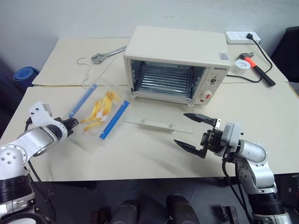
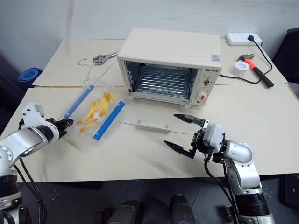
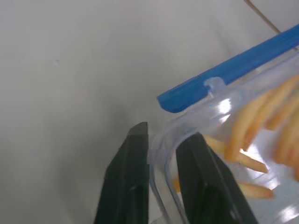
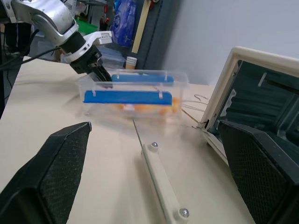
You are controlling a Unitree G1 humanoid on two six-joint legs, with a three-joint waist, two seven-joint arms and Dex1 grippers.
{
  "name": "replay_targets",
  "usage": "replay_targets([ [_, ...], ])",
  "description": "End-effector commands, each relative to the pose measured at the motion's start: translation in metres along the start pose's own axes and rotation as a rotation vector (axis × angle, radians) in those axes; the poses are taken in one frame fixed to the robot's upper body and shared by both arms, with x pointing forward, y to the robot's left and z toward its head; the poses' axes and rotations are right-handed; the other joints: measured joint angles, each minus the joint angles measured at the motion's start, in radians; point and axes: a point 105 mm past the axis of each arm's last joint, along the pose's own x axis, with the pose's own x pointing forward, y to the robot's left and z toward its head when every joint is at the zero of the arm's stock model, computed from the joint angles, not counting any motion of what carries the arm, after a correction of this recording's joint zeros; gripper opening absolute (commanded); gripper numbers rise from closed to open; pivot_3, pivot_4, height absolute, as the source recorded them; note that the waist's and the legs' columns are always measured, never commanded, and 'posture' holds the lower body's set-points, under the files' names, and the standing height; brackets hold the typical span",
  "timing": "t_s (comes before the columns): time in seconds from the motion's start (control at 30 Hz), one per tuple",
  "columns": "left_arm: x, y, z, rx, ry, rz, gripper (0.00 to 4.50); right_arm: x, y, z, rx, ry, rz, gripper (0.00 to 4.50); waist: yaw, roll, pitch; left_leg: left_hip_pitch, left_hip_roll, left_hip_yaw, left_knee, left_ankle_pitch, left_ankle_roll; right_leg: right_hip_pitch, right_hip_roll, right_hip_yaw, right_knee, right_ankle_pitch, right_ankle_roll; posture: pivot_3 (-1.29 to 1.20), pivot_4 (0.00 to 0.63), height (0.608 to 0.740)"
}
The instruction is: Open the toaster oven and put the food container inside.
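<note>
The glass door (image 1: 159,119) is flat and clear beside the food container, so my left gripper keeps swinging it across and lets go of it on the door (image 1: 162,111).
The cream-white toaster oven (image 1: 177,51) stands at the back of the table, its glass door (image 1: 156,116) folded down flat and the wire rack showing inside. Left of the door lies the food container (image 1: 100,112), a clear box with blue side clips and yellow fries. My left gripper (image 1: 72,124) is at the container's near left corner. In the left wrist view its black fingers (image 3: 128,186) pinch the clear wall, one outside and one inside. My right gripper (image 1: 194,133) hovers open in front of the door, pointing left and holding nothing.
A wrench (image 1: 107,54) and a wire hook (image 1: 86,70) lie behind the container. A power strip (image 1: 242,37), a white roll (image 1: 242,64) and an orange-handled hammer (image 1: 257,67) sit right of the oven, with a black cable across that corner.
</note>
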Motion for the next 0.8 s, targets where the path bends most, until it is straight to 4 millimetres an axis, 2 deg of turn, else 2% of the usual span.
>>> replay_targets([
  [0.03, -0.009, -0.001, 0.028, 0.071, -0.048, -0.017, 0.26, 0.006, 0.002, 0.013, -0.05, -0.037, 0.006, 4.5, -0.001, 0.0, 0.0, 0.0, 0.0, 0.0, 0.0, 0.0, 0.0, 0.0, 0.0, 0.0, 0.0, 0.0, 0.0, 0.0, 0.15, 0.74],
  [0.13, -0.012, -0.006, 0.04, 0.16, -0.017, -0.049, 0.26, 0.007, 0.002, 0.013, -0.048, -0.033, 0.0, 4.5, -0.002, 0.0, 0.0, -0.001, -0.001, 0.0, 0.0, 0.0, 0.0, -0.001, 0.0, 0.0, 0.001, 0.0, 0.0, 0.0, 0.15, 0.74],
  [0.3, -0.016, -0.027, 0.055, 0.332, 0.054, -0.13, 0.26, 0.006, 0.002, 0.013, -0.047, -0.015, -0.022, 4.5, -0.001, 0.0, 0.0, -0.001, -0.003, 0.0, -0.001, 0.0, 0.0, -0.002, 0.001, 0.0, 0.002, 0.0, -0.001, 0.0, 0.15, 0.74],
  [0.37, -0.016, -0.052, 0.056, 0.409, 0.097, -0.218, 0.26, 0.0, -0.001, 0.012, -0.046, 0.013, -0.048, 4.5, 0.001, 0.0, 0.0, -0.001, -0.003, -0.001, -0.001, 0.0, 0.0, -0.002, 0.001, 0.0, 0.002, 0.0, -0.001, 0.0, 0.15, 0.74],
  [0.5, -0.015, -0.082, 0.053, 0.499, 0.161, -0.329, 0.26, -0.008, -0.002, 0.01, -0.04, 0.049, -0.071, 4.5, -0.002, 0.0, 0.0, -0.002, -0.006, -0.003, 0.0, 0.0, 0.001, -0.003, 0.0, -0.001, 0.002, 0.0, 0.0, 0.0, 0.15, 0.74],
  [0.53, -0.012, -0.096, 0.05, 0.528, 0.177, -0.367, 0.26, -0.011, -0.002, 0.009, -0.038, 0.06, -0.081, 4.5, -0.003, 0.0, 0.0, -0.002, -0.006, -0.004, -0.001, 0.0, 0.001, -0.003, 0.0, -0.001, 0.002, 0.0, 0.0, 0.0, 0.15, 0.74],
  [0.6, -0.004, -0.119, 0.043, 0.581, 0.206, -0.426, 0.26, -0.015, -0.001, 0.008, -0.037, 0.075, -0.1, 4.5, -0.002, 0.0, 0.0, -0.002, -0.006, -0.004, -0.001, 0.0, 0.001, -0.003, 0.001, -0.001, 0.002, 0.0, 0.0, 0.0, 0.15, 0.74],
  [0.73, 0.022, -0.179, 0.018, 0.68, 0.256, -0.554, 0.26, -0.024, 0.004, 0.008, -0.034, 0.088, -0.147, 4.5, 0.011, -0.001, 0.0, -0.003, -0.007, -0.005, 0.001, 0.001, 0.001, -0.002, 0.001, -0.002, 0.002, 0.0, 0.0, 0.0, 0.15, 0.74],
  [0.8, 0.028, -0.196, 0.012, 0.703, 0.262, -0.592, 0.26, -0.026, 0.007, 0.008, -0.034, 0.093, -0.165, 4.5, 0.009, -0.001, 0.001, -0.004, -0.007, -0.004, 0.001, 0.001, 0.002, -0.003, 0.001, -0.002, 0.002, 0.0, 0.0, 0.0, 0.15, 0.74],
])
